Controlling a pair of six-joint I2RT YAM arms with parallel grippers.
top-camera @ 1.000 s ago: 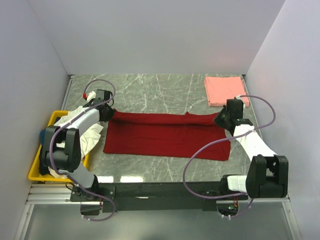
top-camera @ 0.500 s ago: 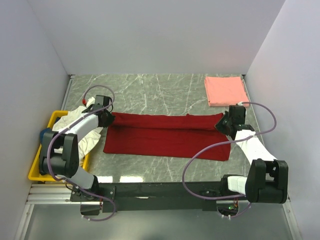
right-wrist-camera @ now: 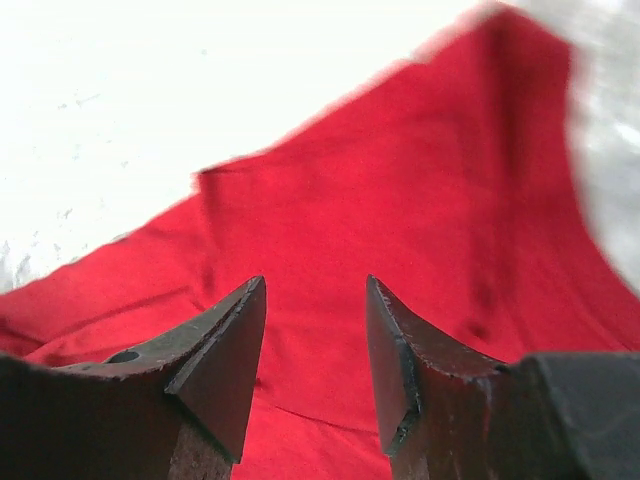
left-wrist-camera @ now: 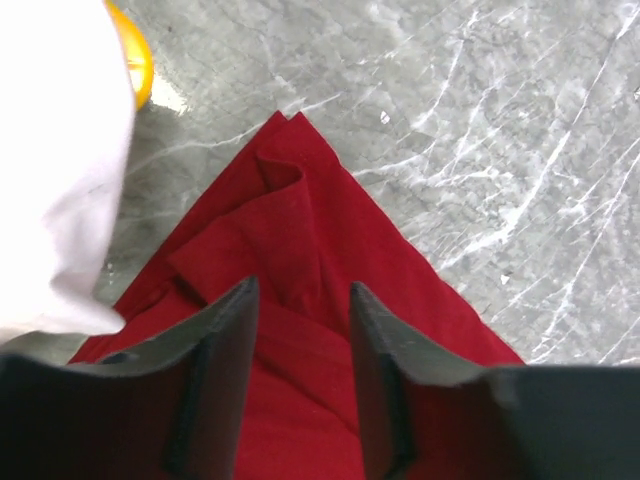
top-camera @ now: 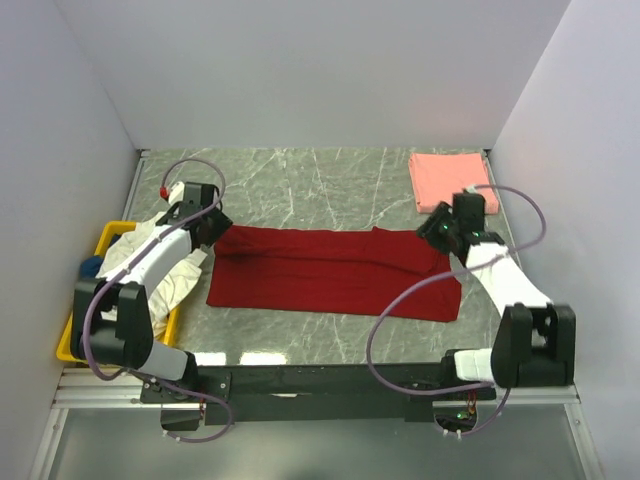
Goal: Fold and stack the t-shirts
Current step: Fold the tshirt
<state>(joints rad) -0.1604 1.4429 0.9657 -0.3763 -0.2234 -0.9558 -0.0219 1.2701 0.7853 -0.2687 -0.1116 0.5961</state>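
Note:
The red t-shirt's far edge kinks (top-camera: 375, 230) where a slanting crease is. Next, my right gripper pinches the cloth (top-camera: 384, 240) next to that crease and pulls the layer straight before folding any further.
A dark red t-shirt (top-camera: 330, 272) lies folded into a long band across the middle of the table. My left gripper (top-camera: 213, 232) hovers over its far left corner, jaws open and empty; the left wrist view shows the left gripper (left-wrist-camera: 302, 290) above the rumpled red corner (left-wrist-camera: 300, 200). My right gripper (top-camera: 437, 232) is over the far right corner, also open; the right wrist view has the right gripper (right-wrist-camera: 315, 285) with only red cloth (right-wrist-camera: 400, 170) below it. A folded salmon-pink t-shirt (top-camera: 450, 180) lies at the back right. A cream-white t-shirt (top-camera: 165, 272) and a blue one (top-camera: 90, 265) are at the bin.
A yellow bin (top-camera: 68, 342) stands at the left table edge, the white cloth (left-wrist-camera: 60, 170) spilling over its rim (left-wrist-camera: 140, 60) toward the red shirt. White walls close in the left, back and right. Grey marble table (top-camera: 320, 185) shows behind the red shirt.
Both grippers have opened and let go of the red shirt's far corners, which now rest on the table. The right gripper has shifted a little left.

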